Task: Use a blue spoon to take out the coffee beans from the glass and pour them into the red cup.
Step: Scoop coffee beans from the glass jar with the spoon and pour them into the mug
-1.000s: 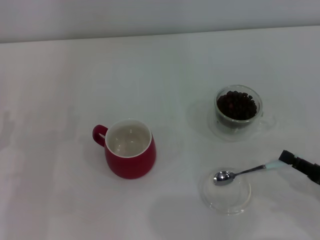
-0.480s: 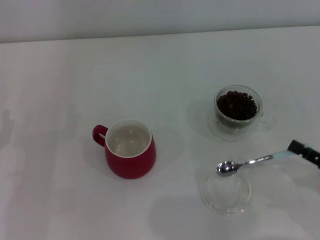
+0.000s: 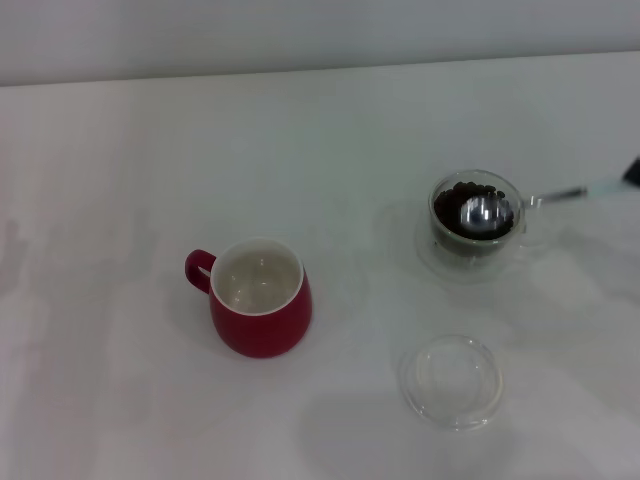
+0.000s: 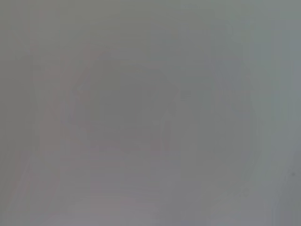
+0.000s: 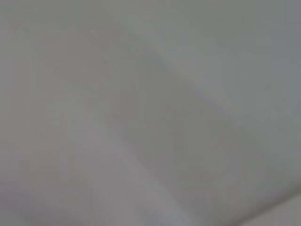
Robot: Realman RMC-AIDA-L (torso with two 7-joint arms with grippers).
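Note:
My right gripper has the blue spoon's bowl (image 3: 486, 215) above the coffee beans, and the bowl is empty. It should lower the bowl and dig into the beans (image 3: 452, 208) before it goes to the red cup.
The glass (image 3: 478, 240) stands at the right of the white table, filled with dark coffee beans (image 3: 453, 203). The silver spoon (image 3: 487, 212) has its shiny bowl over the beans at the glass's mouth, and its pale handle runs out to the right edge. There a dark tip of my right gripper (image 3: 633, 172) shows, shut on the handle's end. The red cup (image 3: 262, 310) sits left of centre, its white inside bare and its loop handle pointing left. My left gripper is out of view. Both wrist views show only blank grey.
A shallow clear glass dish (image 3: 452, 382) lies on the table in front of the glass, near the front edge. The white table (image 3: 150, 150) runs back to a pale wall.
The spoon has left the shallow dish and moved back and up until its bowl is over the beans in the glass. My right gripper has shifted back and right, almost out of the picture.

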